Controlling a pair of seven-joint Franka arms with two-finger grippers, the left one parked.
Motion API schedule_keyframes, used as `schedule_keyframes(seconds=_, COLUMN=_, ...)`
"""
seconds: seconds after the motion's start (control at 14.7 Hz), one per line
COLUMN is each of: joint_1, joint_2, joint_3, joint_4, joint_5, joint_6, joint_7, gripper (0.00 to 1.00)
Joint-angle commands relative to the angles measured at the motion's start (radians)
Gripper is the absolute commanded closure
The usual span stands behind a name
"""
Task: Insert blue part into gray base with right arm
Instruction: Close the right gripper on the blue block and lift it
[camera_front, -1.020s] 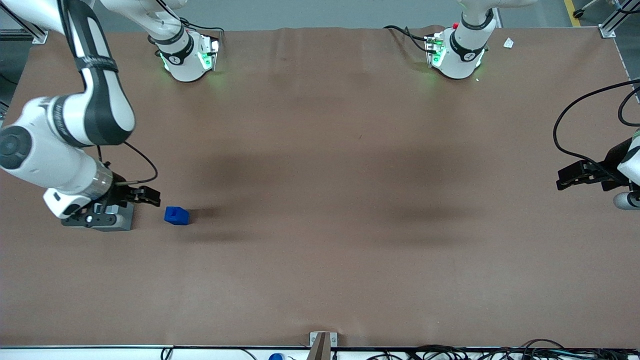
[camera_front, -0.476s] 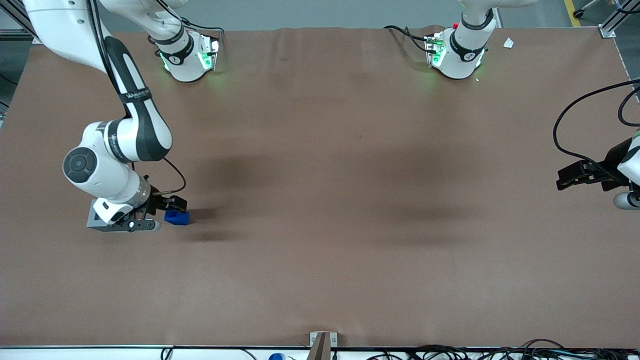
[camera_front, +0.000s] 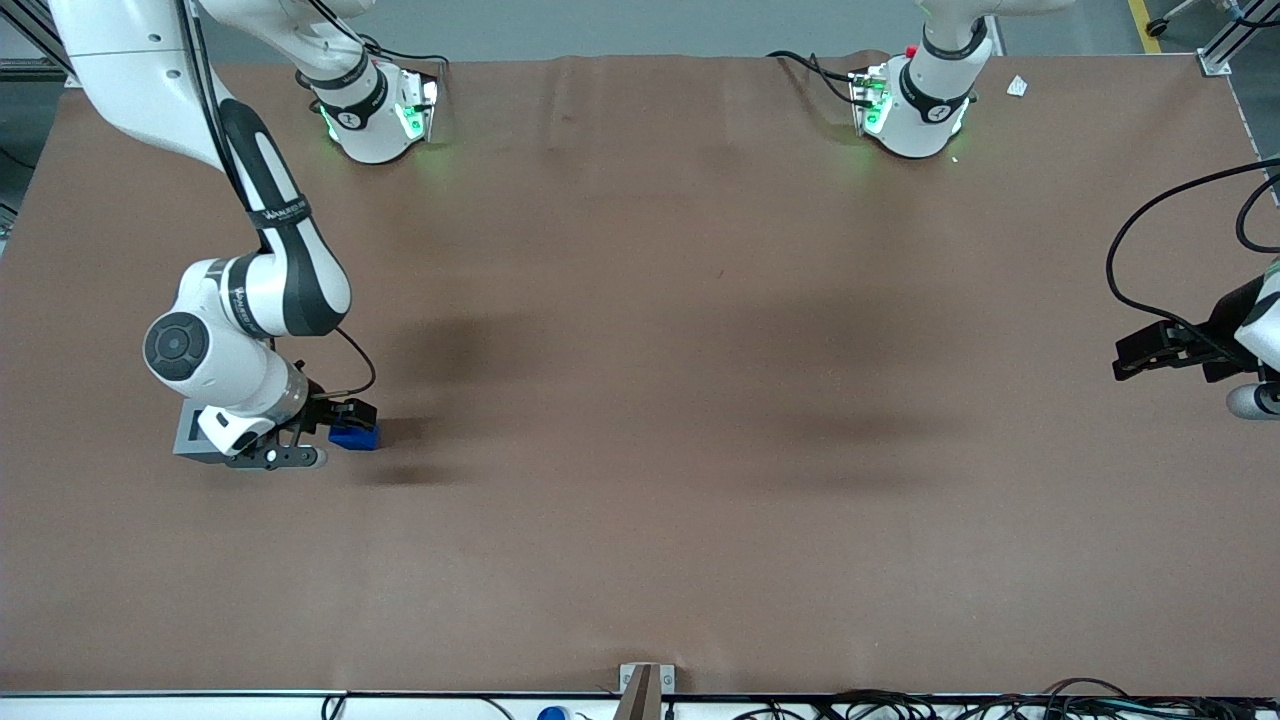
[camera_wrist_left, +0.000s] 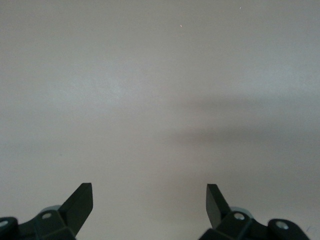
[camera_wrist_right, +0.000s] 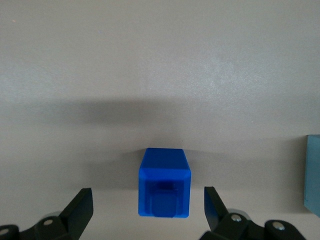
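Note:
I expect the gray base (camera_front: 193, 434), bordered by open brown mat (camera_front: 149, 454), to slide a little when I push the blue part into it.
The blue part (camera_front: 358, 436) lies on the brown table beside the gray base (camera_front: 187, 433), toward the working arm's end. Most of the base is hidden under the right arm's wrist (camera_front: 245, 395). The right gripper (camera_front: 345, 418) hangs just over the blue part. In the right wrist view the gripper (camera_wrist_right: 148, 196) is open. The blue part (camera_wrist_right: 164, 172) sits between its fingers (camera_wrist_right: 81, 205), touching neither, with its stepped stud facing the camera. One edge of the gray base (camera_wrist_right: 313, 175) shows beside it.
The brown table mat (camera_front: 640, 480) spreads wide toward the parked arm's end. Two arm bases with green lights (camera_front: 375, 115) (camera_front: 910, 105) stand at the table edge farthest from the front camera. A small bracket (camera_front: 645, 682) sits at the nearest edge.
The right arm has swung from over the gray base toward the blue part and lowered. Its open gripper now straddles the blue part. The blue part and base have not moved.

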Motion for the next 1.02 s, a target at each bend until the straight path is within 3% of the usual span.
schedule_keyframes(seconds=0.0, joint_1=-0.001, joint_2=0.019, joint_3=0.004, joint_4=-0.008, joint_5=-0.009, joint_6=0.022, joint_7=-0.007, gripper=0.09)
schedule_keyframes(seconds=0.41, joint_1=-0.024, joint_2=0.034, joint_3=0.004, joint_4=-0.008, joint_5=-0.009, joint_6=0.02, joint_7=-0.002, gripper=0.14)
schedule_keyframes(seconds=0.95, joint_1=-0.023, joint_2=0.036, joint_3=0.002, joint_4=-0.008, joint_5=-0.009, joint_6=0.016, joint_7=-0.005, gripper=0.73)
